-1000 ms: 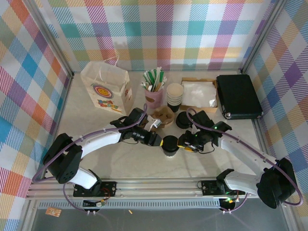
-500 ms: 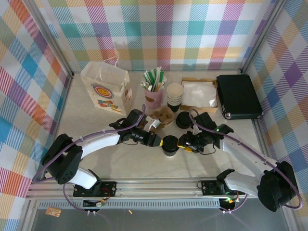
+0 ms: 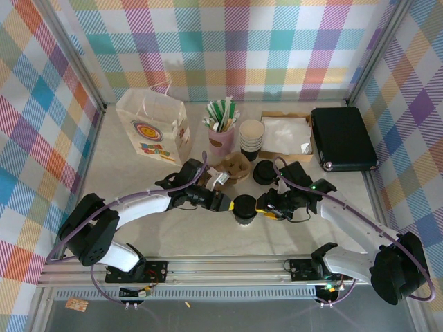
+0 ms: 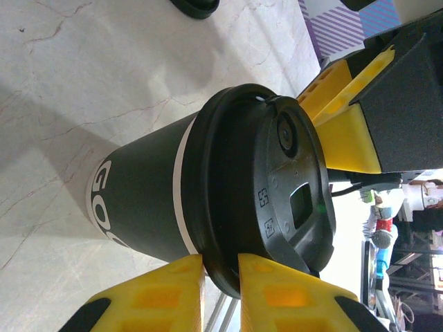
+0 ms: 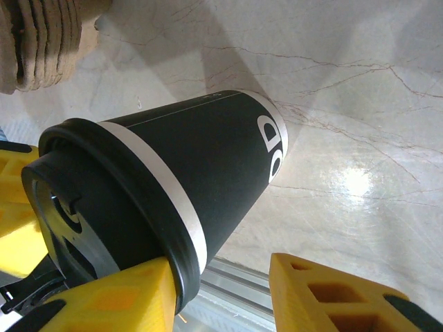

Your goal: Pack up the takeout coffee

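Both of the robot's grippers crowd the lid's rim [image 3: 244, 216] from opposite sides, so the left gripper should move back and the right gripper should rise and straddle the lid from above.
The takeout coffee [image 3: 243, 207], a dark paper cup with a white band and a black lid, stands mid-table between my two grippers. My left gripper [image 3: 228, 203] reaches it from the left. In the left wrist view its yellow fingers [image 4: 261, 290] are shut on the rim of the lid [image 4: 277, 180], one above and one below the rim. My right gripper [image 3: 262, 206] comes in from the right. In the right wrist view one finger [image 5: 118, 304] touches the lid's rim, while the other stands well apart from the cup [image 5: 201, 166], so the jaws are open.
A paper gift bag [image 3: 154, 126] stands at the back left. Behind the cup are a pink holder of stirrers [image 3: 221, 135], brown cup carriers [image 3: 234, 167], lidless cream cups [image 3: 252, 135], loose black lids [image 3: 264, 173], a napkin box [image 3: 285, 135] and a black case [image 3: 342, 138].
The left wrist has shifted slightly left and its fingers have tightened a little on the lid rim. The right gripper has lowered slightly, and the cup stays in place.
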Controlling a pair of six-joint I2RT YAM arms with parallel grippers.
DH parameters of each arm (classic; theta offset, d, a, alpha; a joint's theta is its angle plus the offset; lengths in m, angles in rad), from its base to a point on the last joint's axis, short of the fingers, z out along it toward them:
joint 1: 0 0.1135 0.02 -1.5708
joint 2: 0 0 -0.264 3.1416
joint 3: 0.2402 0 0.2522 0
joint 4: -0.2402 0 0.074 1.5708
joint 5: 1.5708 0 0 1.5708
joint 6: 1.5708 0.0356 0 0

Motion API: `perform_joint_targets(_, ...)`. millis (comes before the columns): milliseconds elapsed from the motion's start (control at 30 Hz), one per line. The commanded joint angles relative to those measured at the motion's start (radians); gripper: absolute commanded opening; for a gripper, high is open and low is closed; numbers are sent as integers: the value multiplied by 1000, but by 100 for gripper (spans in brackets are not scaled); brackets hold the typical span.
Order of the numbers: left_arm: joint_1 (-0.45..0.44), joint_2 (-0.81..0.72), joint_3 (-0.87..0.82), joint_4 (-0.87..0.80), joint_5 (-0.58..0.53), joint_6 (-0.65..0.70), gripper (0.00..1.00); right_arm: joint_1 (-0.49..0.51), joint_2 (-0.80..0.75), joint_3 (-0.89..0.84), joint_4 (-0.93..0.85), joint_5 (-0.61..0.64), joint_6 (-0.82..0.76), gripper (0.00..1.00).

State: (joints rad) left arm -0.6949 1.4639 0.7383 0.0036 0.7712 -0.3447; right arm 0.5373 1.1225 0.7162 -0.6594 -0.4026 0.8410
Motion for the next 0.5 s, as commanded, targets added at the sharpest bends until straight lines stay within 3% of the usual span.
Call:
perform_joint_targets(0, -16, 48, -29, -181, -93, 22, 18, 17, 51, -18, -125, 68, -20, 40)
perform_joint_targets(467, -18, -8, 201, -270, -97, 50, 21, 16, 100, 186, -161, 59, -90, 41)
